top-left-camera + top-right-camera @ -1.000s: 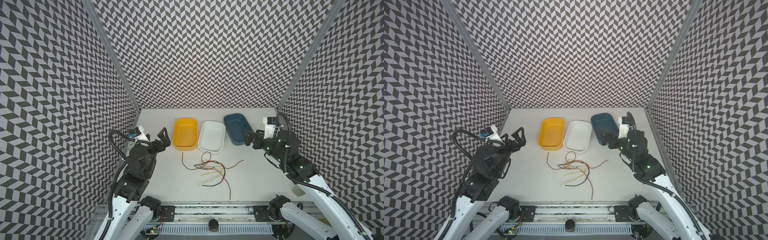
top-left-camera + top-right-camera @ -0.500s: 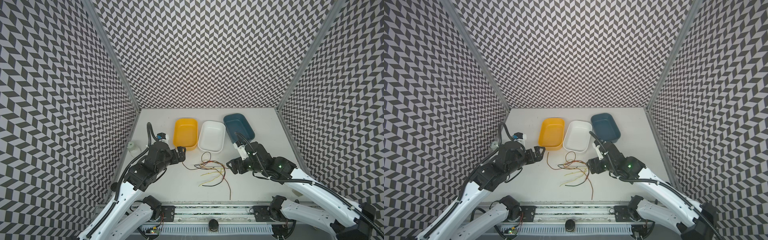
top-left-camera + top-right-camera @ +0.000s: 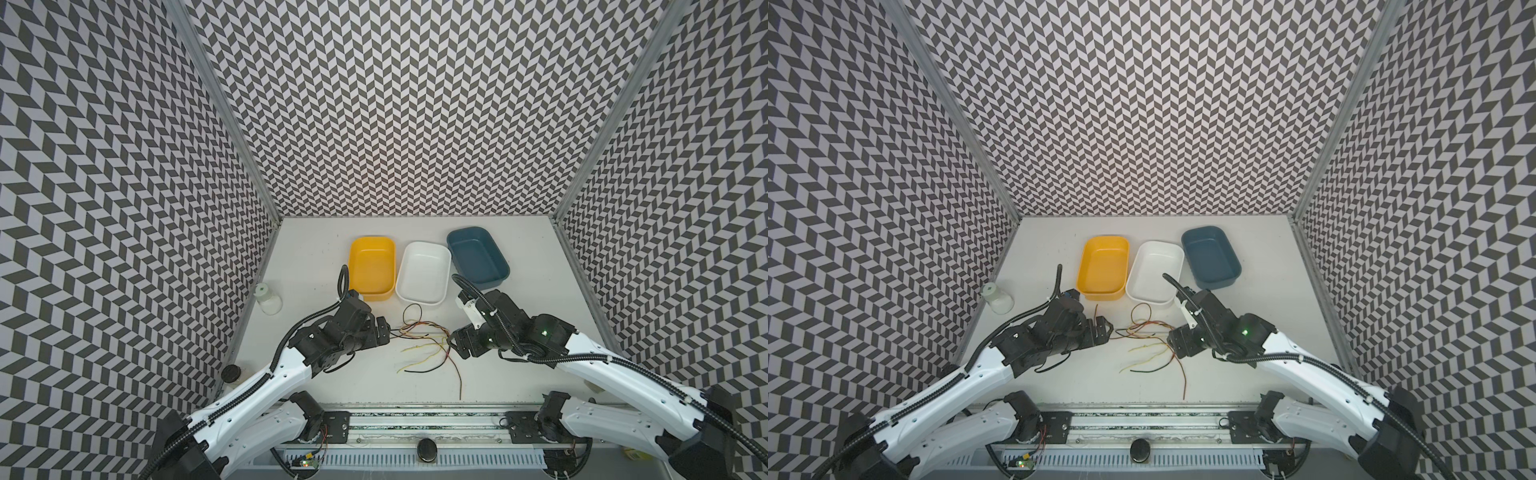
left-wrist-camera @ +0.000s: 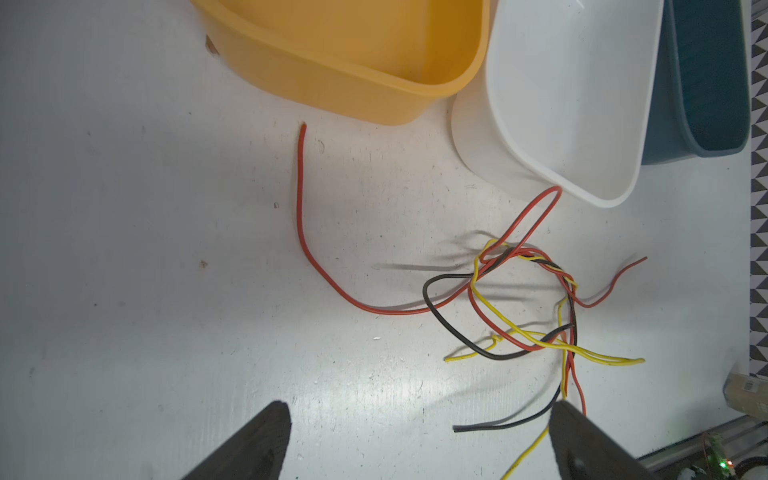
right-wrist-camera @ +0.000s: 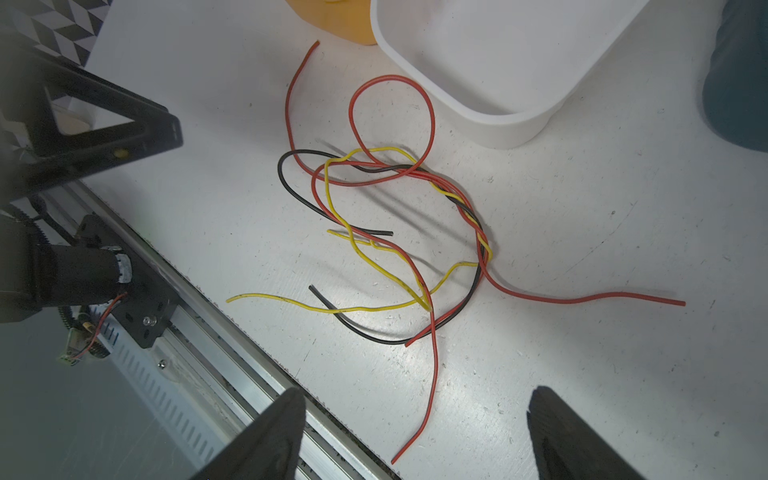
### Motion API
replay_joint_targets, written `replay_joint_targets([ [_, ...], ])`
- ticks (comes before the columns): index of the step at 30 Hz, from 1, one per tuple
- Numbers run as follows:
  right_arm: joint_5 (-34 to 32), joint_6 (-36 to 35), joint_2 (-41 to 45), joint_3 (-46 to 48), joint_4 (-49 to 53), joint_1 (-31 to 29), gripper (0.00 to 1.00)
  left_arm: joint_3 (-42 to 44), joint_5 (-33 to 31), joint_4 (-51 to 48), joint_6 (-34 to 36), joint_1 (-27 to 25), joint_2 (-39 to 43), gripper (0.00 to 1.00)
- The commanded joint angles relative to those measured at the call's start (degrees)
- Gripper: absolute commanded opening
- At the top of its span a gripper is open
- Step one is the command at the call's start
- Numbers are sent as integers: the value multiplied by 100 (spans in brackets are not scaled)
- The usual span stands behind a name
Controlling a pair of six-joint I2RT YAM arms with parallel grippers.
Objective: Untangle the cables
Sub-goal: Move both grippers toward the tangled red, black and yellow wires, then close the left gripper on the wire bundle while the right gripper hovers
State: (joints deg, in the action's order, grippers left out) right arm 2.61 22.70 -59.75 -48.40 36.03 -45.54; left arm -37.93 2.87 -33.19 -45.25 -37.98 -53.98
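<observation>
The black wire's loop (image 4: 426, 292) sticks out of the twisted part of the cables toward my open left gripper. I should now move in until the gripper's fingers close around that loop (image 4: 465, 341).
The cables (image 3: 424, 343) (image 3: 1148, 338) are thin red, black and yellow wires lying in a loose tangle on the white table in front of the trays. Part of the tangle (image 5: 465, 208) is twisted together. My left gripper (image 3: 384, 328) (image 3: 1102, 328) hovers open at the tangle's left edge. In the left wrist view, a black wire end (image 4: 478, 426) lies on the table under the left gripper (image 4: 419, 411). My right gripper (image 3: 453, 345) (image 3: 1173, 343) is open at the tangle's right edge. Below the right gripper (image 5: 417, 397), a red wire end (image 5: 415, 436) rests on the table. Neither gripper holds anything.
A yellow tray (image 3: 372, 266), a white tray (image 3: 424, 276) and a blue tray (image 3: 478, 257) stand empty behind the cables. A small clear bottle (image 3: 268, 297) stands by the left wall. The metal rail (image 3: 415, 419) runs along the table's front edge.
Both arms have swung in from the sides and lowered toward the tangle. The grippers now face each other across it. The cables have not moved.
</observation>
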Motion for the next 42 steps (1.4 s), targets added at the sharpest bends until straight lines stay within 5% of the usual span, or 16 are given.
replay_joint_targets([
  [1, 4, -44, 129, 92, -62, -51, 85, 10, 233, 454, -352, -56, -255, 99],
  [11, 84, -117, 487, 294, -167, -120, 85, 131, 788, 1386, -886, -249, -991, 98],
  [42, -47, -205, 753, 491, -276, -262, 86, 138, 736, 1911, -1414, -456, -1882, 84],
])
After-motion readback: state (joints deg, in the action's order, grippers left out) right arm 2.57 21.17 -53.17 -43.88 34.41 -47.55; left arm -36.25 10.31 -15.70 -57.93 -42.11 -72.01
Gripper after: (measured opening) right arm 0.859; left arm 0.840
